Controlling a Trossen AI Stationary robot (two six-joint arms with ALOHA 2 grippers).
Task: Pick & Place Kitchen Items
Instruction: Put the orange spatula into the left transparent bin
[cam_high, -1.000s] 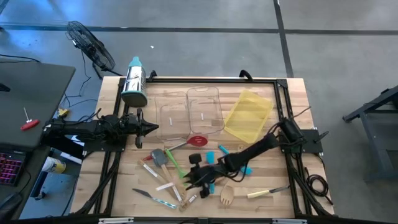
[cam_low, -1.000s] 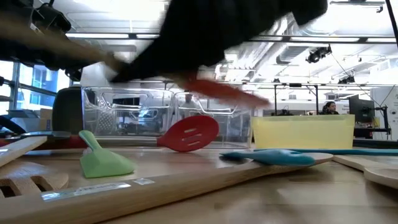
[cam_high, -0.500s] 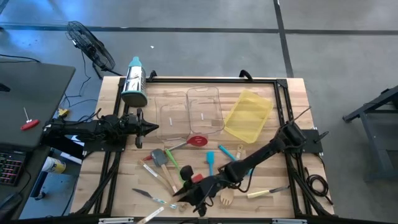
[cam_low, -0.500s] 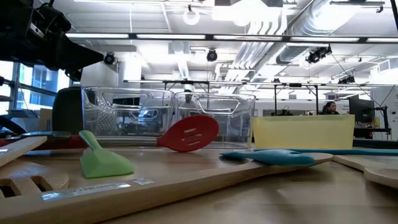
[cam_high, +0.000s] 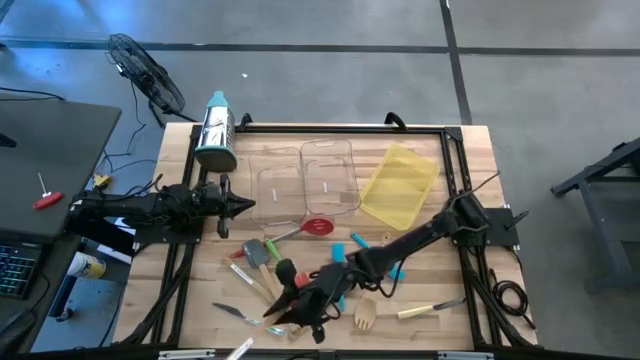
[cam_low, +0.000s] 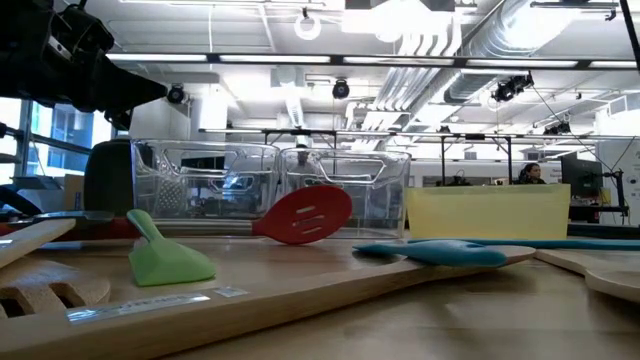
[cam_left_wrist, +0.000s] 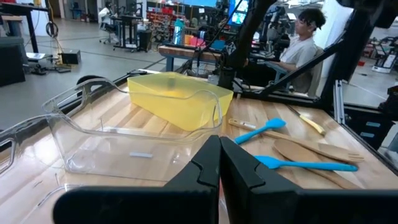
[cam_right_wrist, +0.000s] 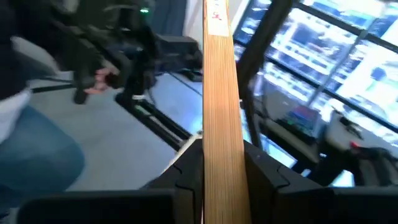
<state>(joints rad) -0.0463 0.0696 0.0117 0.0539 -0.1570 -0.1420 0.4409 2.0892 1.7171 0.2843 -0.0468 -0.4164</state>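
I should swing the utensil's handle (cam_right_wrist: 222, 93) across with my right gripper so that my left gripper can take it, because the wooden utensil's loose end (cam_high: 240, 349) points past the table's near edge.
My right gripper (cam_high: 278, 312) hangs over the table's near middle, shut on a long wooden utensil (cam_right_wrist: 219, 87) whose light free end (cam_high: 238, 348) reaches past the near edge. Its orange head shows beside the gripper. On the table below lie a red slotted spoon (cam_high: 318, 227), a grey spatula (cam_high: 255, 252), a green spatula (cam_low: 165, 258), teal spatulas (cam_high: 340, 260), a wooden fork (cam_high: 365, 318) and small knives (cam_high: 430, 310). My left gripper (cam_high: 243, 207) waits shut at the table's left, level, beside the clear bins. My right gripper pinches the wooden utensil's flat handle (cam_right_wrist: 221, 146) between its two fingers (cam_right_wrist: 186, 171), one on each side. The fingers lie roughly level and along the handle, which runs straight on past the fingertips. The utensil is lifted clear of the table.
Two clear bins (cam_high: 305, 180) and a yellow bin (cam_high: 400, 185) stand at the far middle. A steel cylinder with a teal cap (cam_high: 216, 130) lies at the far left. A person sits beyond the table's right side (cam_left_wrist: 305, 43).
My right gripper has risen from among the utensils, out of the low view, gone toward the table's near left, and rolled. It stayed shut on the wooden utensil, which is now lifted clear.
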